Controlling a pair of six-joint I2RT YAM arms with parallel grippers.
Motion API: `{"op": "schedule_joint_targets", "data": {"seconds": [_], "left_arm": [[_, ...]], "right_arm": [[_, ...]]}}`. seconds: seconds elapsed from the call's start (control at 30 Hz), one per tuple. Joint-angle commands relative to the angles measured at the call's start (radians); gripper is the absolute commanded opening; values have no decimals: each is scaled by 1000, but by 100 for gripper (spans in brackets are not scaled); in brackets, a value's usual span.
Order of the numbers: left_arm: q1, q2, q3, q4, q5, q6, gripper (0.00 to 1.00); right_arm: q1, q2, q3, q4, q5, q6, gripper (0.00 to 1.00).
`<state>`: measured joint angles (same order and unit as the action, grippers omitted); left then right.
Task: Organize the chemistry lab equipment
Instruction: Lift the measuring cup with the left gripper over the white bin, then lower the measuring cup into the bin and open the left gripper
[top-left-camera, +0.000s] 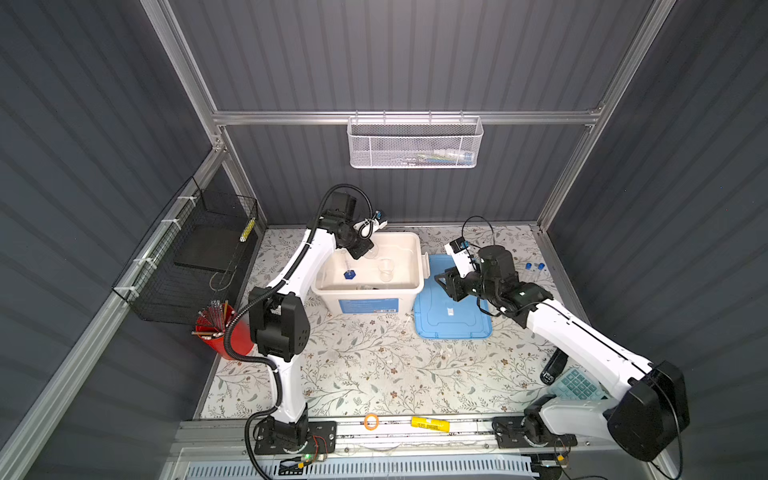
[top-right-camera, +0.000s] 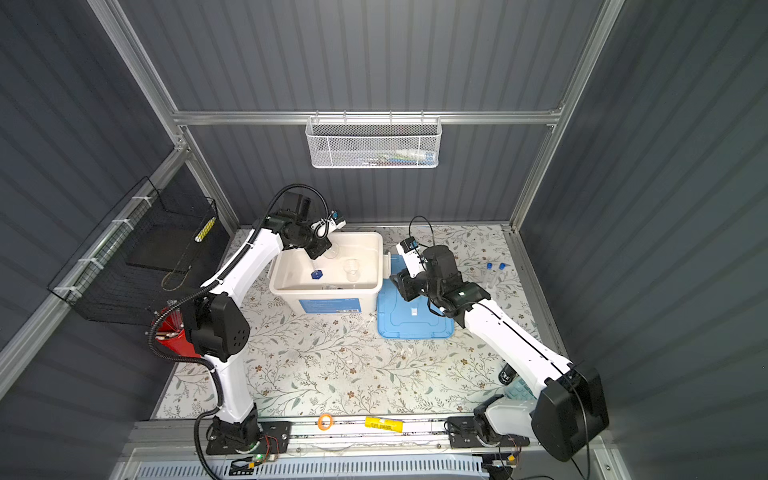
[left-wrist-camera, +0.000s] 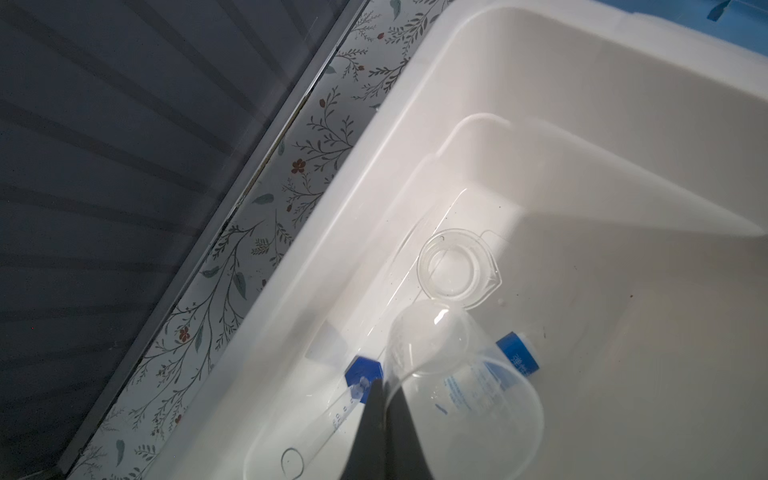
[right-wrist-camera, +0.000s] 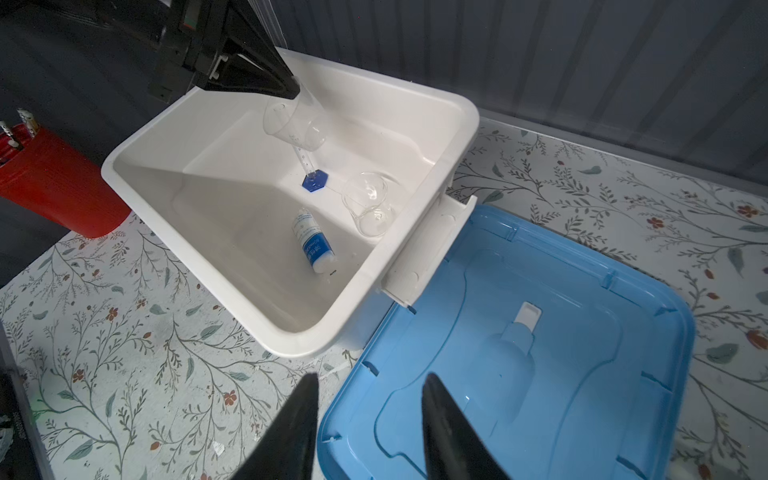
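My left gripper should keep lowering the held beaker, as it points its base (left-wrist-camera: 432, 337) at the free gap (right-wrist-camera: 335, 201) next to the bottle, until its base meets the bin's bottom.
My left gripper (left-wrist-camera: 384, 386) is shut on the rim of a clear beaker (left-wrist-camera: 457, 395), holding it tilted above the white bin (top-left-camera: 409, 301); the right wrist view shows that beaker (right-wrist-camera: 295, 124) hanging over the bin's far side. On the bin floor stand a cylinder on a blue hexagonal base (right-wrist-camera: 314, 180) and a small clear beaker (right-wrist-camera: 368, 203). A white blue-labelled bottle (right-wrist-camera: 313, 245) lies beside them. My right gripper (right-wrist-camera: 370, 382) is open and holds nothing, over the edge of the blue lid (right-wrist-camera: 540, 353). Two blue-capped tubes (top-left-camera: 534, 270) lie at the back right.
A red cup of sticks (top-left-camera: 216, 332) stands left of the bin, by my left arm. A pale blue gridded rack (top-left-camera: 577, 384) lies under my right arm. A black wire basket (top-left-camera: 199, 257) hangs on the left wall and a white mesh basket (top-left-camera: 415, 143) on the back wall.
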<state>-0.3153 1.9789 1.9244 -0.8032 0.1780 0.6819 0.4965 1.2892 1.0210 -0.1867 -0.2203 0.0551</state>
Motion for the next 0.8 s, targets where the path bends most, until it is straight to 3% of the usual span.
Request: {"op": "schedule_joint_targets", "data": {"seconds": [0.0,0.77], "left_arm": [[-2,0,-22,-36,-21,-34,0],[-2,44,-173,-36,-135,-184,0]], "right_arm": [[-4,9,-9,12,-11,16,43],[-10,30,-9,13,-20,21,43]]}}
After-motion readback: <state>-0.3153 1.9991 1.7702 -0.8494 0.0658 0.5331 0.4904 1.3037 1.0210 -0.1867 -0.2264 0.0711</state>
